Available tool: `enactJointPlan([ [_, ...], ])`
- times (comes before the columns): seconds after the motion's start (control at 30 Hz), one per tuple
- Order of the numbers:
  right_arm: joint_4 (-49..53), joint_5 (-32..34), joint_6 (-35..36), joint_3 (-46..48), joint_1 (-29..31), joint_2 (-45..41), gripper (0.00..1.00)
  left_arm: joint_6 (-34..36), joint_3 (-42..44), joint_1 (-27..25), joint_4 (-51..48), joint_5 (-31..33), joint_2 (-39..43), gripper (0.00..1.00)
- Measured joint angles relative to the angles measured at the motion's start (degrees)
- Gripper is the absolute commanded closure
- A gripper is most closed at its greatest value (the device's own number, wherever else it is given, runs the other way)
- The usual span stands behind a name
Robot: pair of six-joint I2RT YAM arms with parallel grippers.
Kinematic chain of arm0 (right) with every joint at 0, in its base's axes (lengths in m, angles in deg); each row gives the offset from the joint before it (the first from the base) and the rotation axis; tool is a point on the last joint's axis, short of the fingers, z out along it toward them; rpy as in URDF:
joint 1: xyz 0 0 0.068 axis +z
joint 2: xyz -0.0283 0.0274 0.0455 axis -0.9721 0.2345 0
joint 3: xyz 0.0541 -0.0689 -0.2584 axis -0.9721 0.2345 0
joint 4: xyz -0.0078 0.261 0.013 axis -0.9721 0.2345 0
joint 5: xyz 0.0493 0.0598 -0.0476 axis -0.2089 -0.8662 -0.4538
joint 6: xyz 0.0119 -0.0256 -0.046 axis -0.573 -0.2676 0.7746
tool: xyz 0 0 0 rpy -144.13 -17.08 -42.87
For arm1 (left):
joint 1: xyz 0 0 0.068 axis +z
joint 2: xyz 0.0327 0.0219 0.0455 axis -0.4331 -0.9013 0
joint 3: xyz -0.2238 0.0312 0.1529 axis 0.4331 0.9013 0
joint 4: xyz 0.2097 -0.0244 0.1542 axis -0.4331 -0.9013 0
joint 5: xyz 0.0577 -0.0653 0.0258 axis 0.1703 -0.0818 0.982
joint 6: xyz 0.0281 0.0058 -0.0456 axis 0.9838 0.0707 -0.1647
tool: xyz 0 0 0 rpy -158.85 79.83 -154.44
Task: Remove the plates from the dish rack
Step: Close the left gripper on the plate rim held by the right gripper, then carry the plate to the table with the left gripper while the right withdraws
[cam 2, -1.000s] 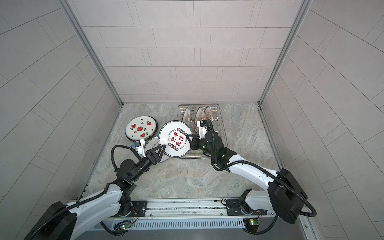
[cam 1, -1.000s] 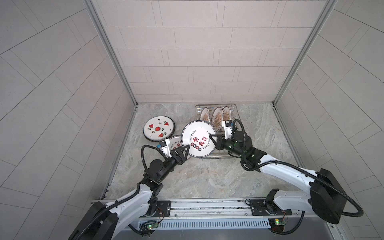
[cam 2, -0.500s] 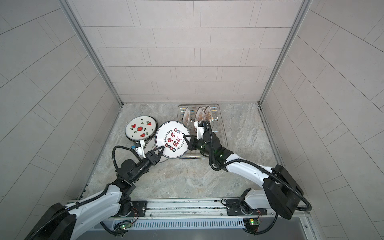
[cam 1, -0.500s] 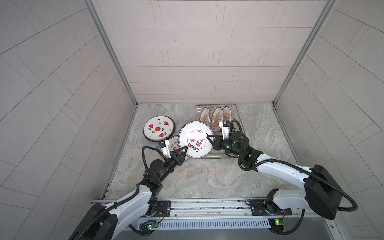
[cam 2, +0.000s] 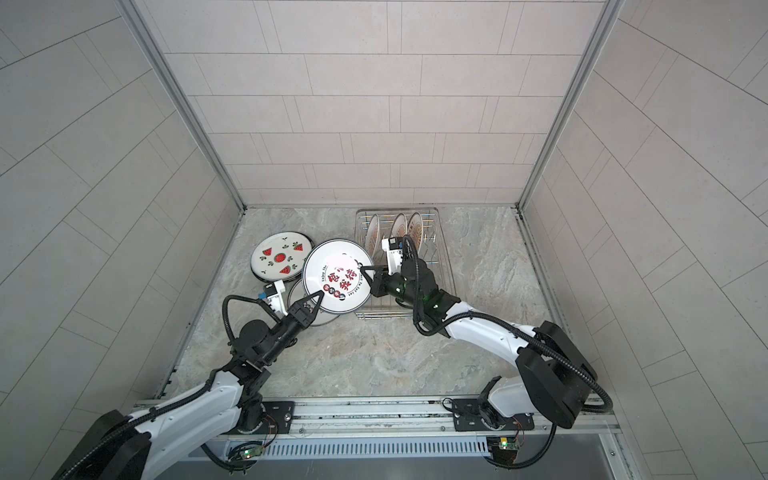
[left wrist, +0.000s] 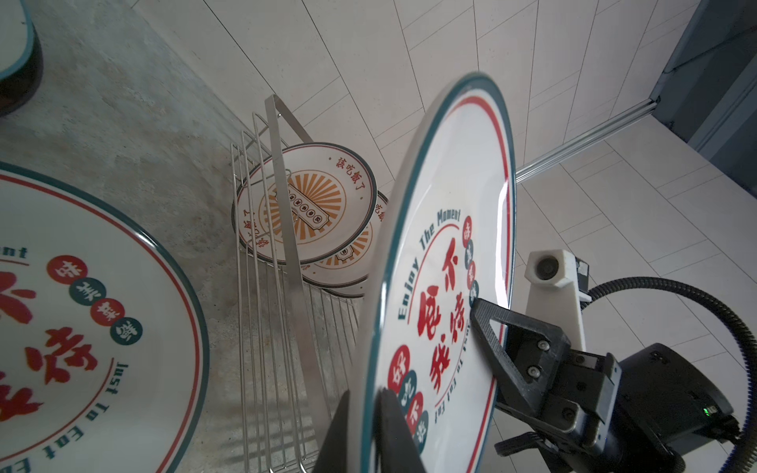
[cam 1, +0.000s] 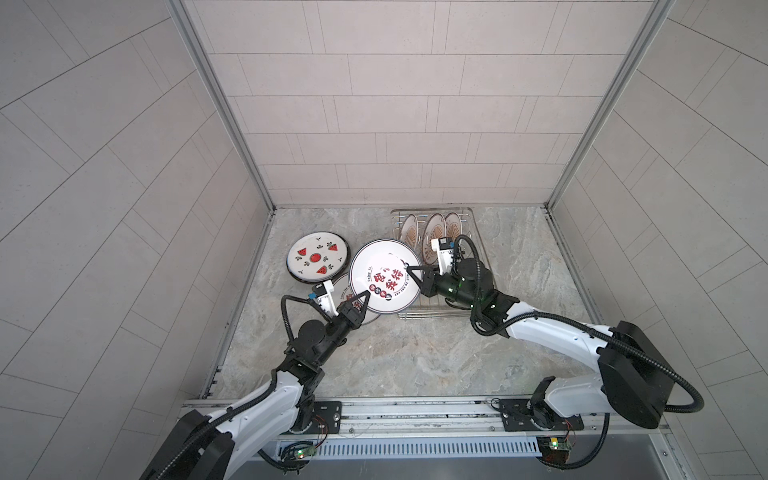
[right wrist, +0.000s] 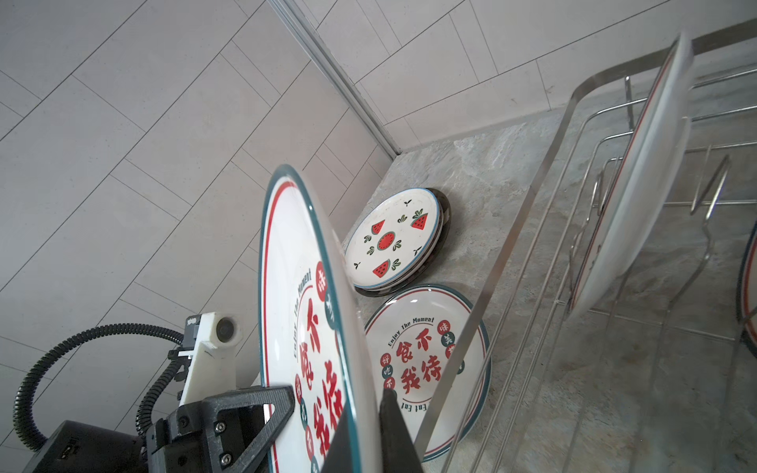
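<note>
The tilted plate's rim is in both my grippers, so next my right gripper opens first, before my left gripper lowers the plate onto the flat red-character plate.
A white plate with red characters hangs tilted in the air just left of the wire dish rack. My right gripper is shut on its right rim. My left gripper pinches its lower left rim, one finger on each face. Three sunburst plates stand upright in the rack's far end. A second red-character plate lies flat on the counter under the held one.
A watermelon-print plate tops a short stack at the left, near the side wall. Tiled walls close in the counter on three sides. The arms' mounting rail runs along the front edge.
The right gripper has carried the red-character plate slightly leftward. The left gripper, open a second ago, has closed onto the plate's lower left rim.
</note>
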Motion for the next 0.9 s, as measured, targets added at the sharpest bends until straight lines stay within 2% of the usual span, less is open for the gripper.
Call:
enactJointPlan([
  [0.17, 0.1, -0.3, 0.4, -0.5, 0.0, 0.2, 0.88, -0.6, 0.3, 0.0, -0.3, 0.7, 1.1, 1.00],
  [0.27, 1.4, 0.5, 0.9, -0.7, 0.2, 0.2, 0.78, -0.1, 0.4, -0.2, -0.3, 0.9, 2.2, 1.00],
  [0.4, 3.6, 0.9, 1.5, -0.6, 0.7, 0.3, 0.73, 1.9, 0.4, -0.5, -2.3, 1.1, 4.4, 1.00],
  [0.63, 3.8, 0.7, 1.7, -0.6, 1.3, 0.4, 0.72, 3.4, 0.6, -0.8, -5.6, 1.2, 7.8, 1.00],
  [0.67, 3.8, 0.7, 1.7, -0.6, 1.3, 0.4, 0.66, 3.6, 0.6, -0.8, -6.4, 1.3, 8.6, 1.00],
  [0.77, 3.7, 0.6, 1.7, -0.6, 1.3, 0.4, 0.39, 4.1, 0.7, -0.8, -8.2, 1.5, 10.4, 1.00],
  [0.83, 3.7, 0.7, 1.9, -0.6, 1.4, 0.4, 0.31, 4.2, 0.7, -0.8, -9.4, 1.6, 11.3, 1.00],
  [0.9, 3.8, 0.8, 2.5, -0.5, 1.6, 0.4, 0.26, 4.2, 0.8, -0.8, -10.2, 1.7, 12.0, 1.00],
])
